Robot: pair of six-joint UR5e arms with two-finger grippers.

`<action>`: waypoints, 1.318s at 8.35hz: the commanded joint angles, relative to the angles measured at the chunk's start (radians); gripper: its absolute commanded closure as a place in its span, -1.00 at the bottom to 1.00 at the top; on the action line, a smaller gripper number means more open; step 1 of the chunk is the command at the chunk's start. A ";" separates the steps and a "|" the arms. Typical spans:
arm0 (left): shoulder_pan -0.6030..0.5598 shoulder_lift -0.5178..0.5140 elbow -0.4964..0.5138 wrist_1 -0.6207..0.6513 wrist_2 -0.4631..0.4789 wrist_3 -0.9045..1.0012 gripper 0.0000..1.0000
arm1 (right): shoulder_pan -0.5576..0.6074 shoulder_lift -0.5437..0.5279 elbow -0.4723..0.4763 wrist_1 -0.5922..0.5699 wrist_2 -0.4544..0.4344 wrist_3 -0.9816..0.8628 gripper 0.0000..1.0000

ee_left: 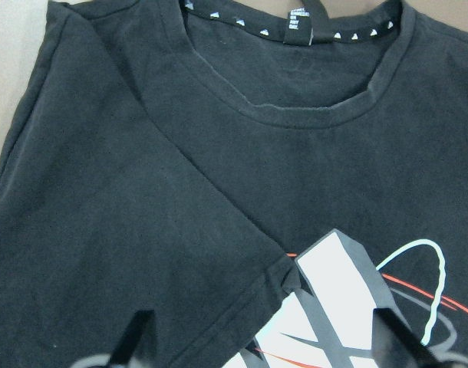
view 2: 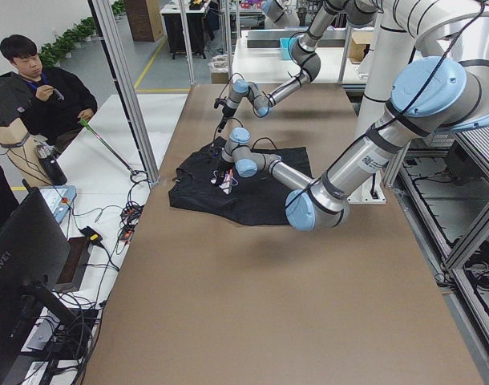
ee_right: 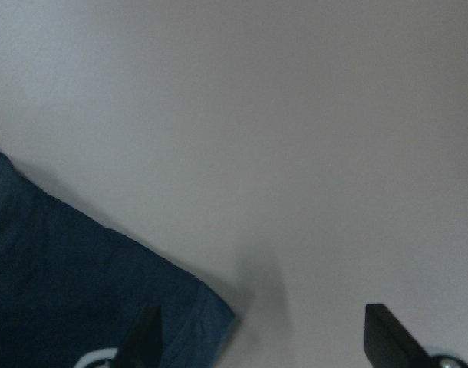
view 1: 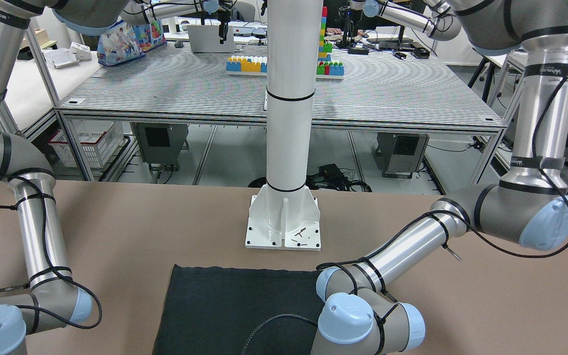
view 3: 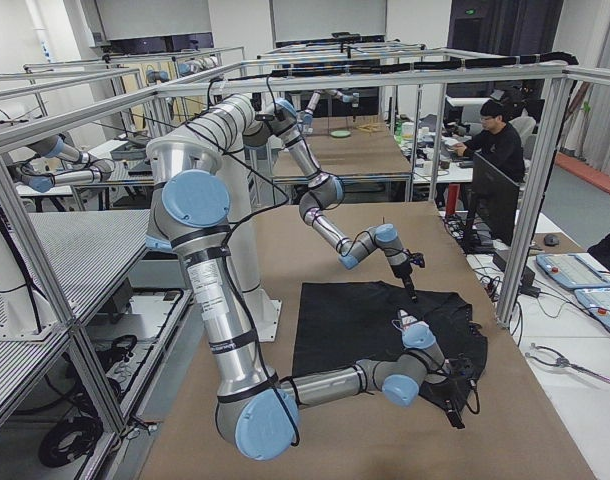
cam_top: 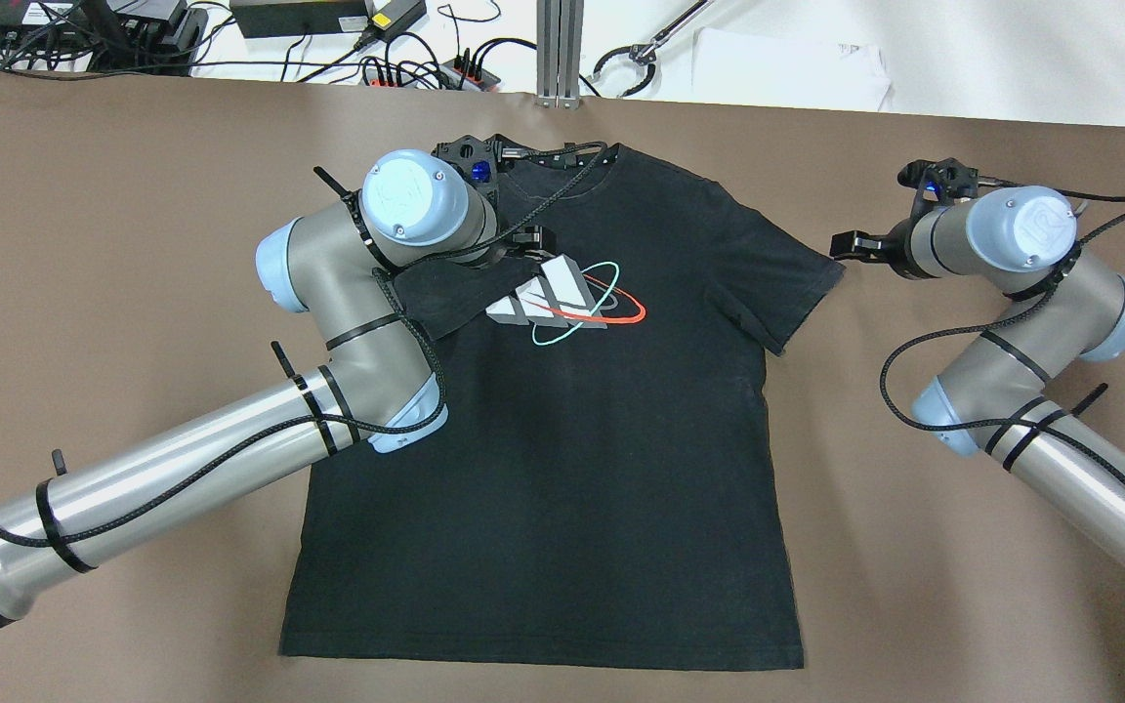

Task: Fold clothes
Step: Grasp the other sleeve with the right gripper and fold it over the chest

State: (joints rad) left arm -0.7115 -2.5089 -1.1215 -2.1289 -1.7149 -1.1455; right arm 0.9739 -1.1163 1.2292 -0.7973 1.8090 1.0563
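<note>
The thin edge (ee_right: 153,253) is lying limp with a soft corner, so the sleeve (ee_right: 103,295) should fold over and stay flat against the logo when the robot carries it inward.
The clothes are a black T-shirt (cam_top: 562,469) with a white, red and teal logo (cam_top: 567,303), lying flat on the brown table. Its left sleeve (cam_top: 440,293) is folded inward over the chest. My left gripper (cam_top: 533,239) hovers over that folded sleeve near the logo. In the left wrist view (ee_left: 265,345) its fingers stand wide apart, with the sleeve hem (ee_left: 242,307) and collar (ee_left: 303,107) below. My right gripper (cam_top: 851,244) is open just beyond the tip of the right sleeve (cam_top: 777,283). The right wrist view shows that sleeve corner (ee_right: 103,307) and bare table.
The white pole's base plate (view 1: 284,231) stands behind the shirt's hem (view 1: 225,305) on the robot's side. Cables and power strips (cam_top: 406,68) lie past the table's far edge. An operator (view 2: 36,88) sits beyond that edge.
</note>
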 commanded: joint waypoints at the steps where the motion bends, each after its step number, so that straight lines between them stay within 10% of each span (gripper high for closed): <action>1: 0.003 0.002 -0.001 0.000 0.001 0.001 -1.00 | -0.041 0.032 -0.051 0.046 -0.002 0.031 -0.84; 6: 0.003 0.010 0.005 -0.002 0.003 0.006 -1.00 | -0.052 0.030 -0.096 0.121 -0.008 0.033 -0.18; 9: 0.004 0.016 0.005 -0.002 0.003 0.006 -1.00 | -0.050 0.042 -0.089 0.121 -0.008 0.045 0.81; 11: 0.003 0.015 0.005 -0.002 0.003 0.007 -1.00 | -0.050 0.050 -0.070 0.121 -0.008 0.108 1.00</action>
State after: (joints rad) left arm -0.7073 -2.4937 -1.1169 -2.1307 -1.7119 -1.1396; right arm 0.9233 -1.0754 1.1404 -0.6760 1.8009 1.1113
